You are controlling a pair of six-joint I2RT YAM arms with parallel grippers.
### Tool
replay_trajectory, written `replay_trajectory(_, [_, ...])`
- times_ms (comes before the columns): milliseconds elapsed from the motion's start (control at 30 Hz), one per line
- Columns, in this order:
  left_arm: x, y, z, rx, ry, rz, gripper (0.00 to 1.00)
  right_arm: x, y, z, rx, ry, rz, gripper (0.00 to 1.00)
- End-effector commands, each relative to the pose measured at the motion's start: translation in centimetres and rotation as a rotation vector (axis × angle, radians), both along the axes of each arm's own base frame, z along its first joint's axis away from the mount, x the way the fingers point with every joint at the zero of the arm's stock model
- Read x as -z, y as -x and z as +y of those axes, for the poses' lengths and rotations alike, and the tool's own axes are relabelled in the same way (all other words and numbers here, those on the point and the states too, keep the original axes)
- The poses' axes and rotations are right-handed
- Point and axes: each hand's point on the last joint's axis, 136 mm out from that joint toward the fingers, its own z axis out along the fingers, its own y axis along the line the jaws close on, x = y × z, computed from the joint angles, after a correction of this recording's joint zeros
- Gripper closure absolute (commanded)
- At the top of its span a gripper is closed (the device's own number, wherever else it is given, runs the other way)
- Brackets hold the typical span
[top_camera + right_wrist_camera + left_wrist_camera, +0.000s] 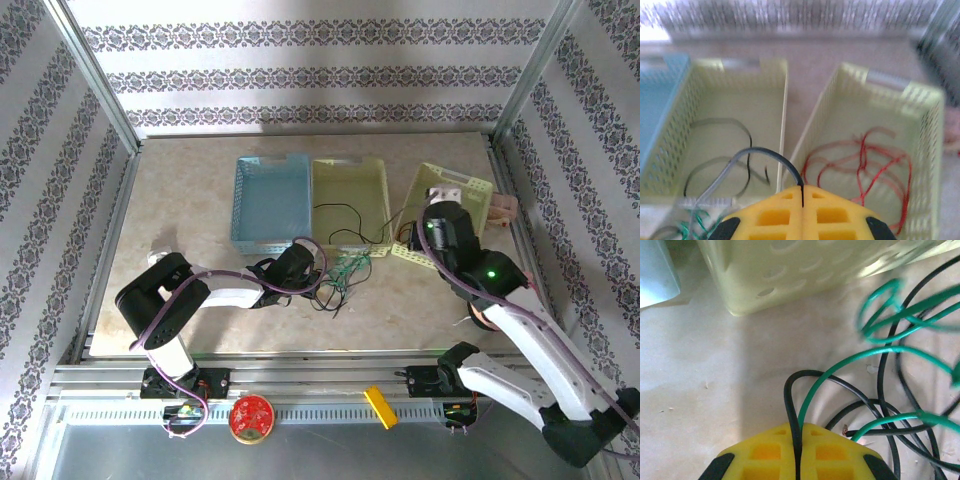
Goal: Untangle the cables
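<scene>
The black cable in my right gripper is over the basket of red cables [867, 157], so the gripper should swing back and release it in the middle basket [350, 205].
The cables form a loose clump [340, 275] of green and black strands on the table, in front of the middle basket. My left gripper [306, 262] is at the clump's left side. In the left wrist view it [799, 432] is shut on a black cable [790, 400] and a green cable [880, 352] together. My right gripper [408, 238] hovers between the two yellow baskets. In the right wrist view it [802, 190] is shut on a black cable [767, 154] that arcs down to the left. Red cables [865, 160] lie in the right basket, and a black one [735, 125] in the middle basket.
A blue basket [270, 165] stands at the back left, a pale yellow one [350, 170] beside it, and a tilted yellow one [470, 185] to the right. A brown object [485, 318] lies under the right arm. Aluminium frame posts stand at the table's corners.
</scene>
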Motion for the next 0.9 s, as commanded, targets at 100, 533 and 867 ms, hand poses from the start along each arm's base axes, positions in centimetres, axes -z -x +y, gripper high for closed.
replay_trajectory(100, [3.1,1.9,1.6,0.015,-0.111,0.077,1.0,-9.9,-0.5,-1.3,0.032,-0.022,-0.321,1.0])
replay_trajectory(533, [4.4,2.7,2.4,0.007,-0.144,0.104,1.0,-21.7,0.1,-1.6,0.001,-0.195,-0.708,1.0])
replay_trajectory(867, [4.4,3.0,2.0,0.019,-0.152,0.097,1.0,-20.3,-5.7,-0.1,-0.063,-0.24,-0.604,1.0])
